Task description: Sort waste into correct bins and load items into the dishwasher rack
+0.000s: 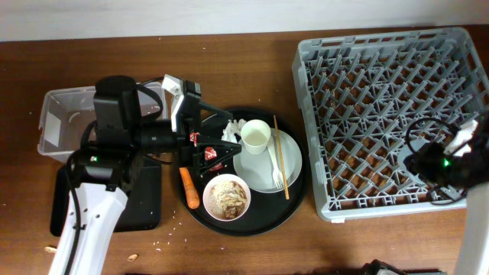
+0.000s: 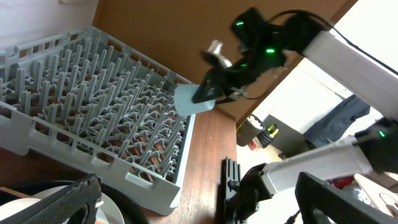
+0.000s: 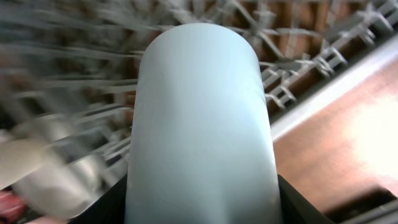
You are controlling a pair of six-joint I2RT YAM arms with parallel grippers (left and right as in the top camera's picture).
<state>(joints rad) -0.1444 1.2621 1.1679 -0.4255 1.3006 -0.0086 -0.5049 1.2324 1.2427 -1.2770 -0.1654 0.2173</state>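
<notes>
I should put the cup into the grey rack with my right gripper before I take the fork, because the white cup crowds the fork's handle on the pale plate.
My right gripper is shut on the small light-blue cup and holds it above the right side of the grey dishwasher rack. The cup also shows in the left wrist view. My left gripper is open and empty over the left part of the round black tray, by the red wrapper and white tissue. On that tray lie the pale plate with the white cup, fork and chopsticks, the bowl of food scraps and the carrot.
The clear tub stands at the far left. The shallow black rectangular tray lies in front of it, partly under my left arm. The round black tray sits close to the rack's left wall. Crumbs lie near the front table edge.
</notes>
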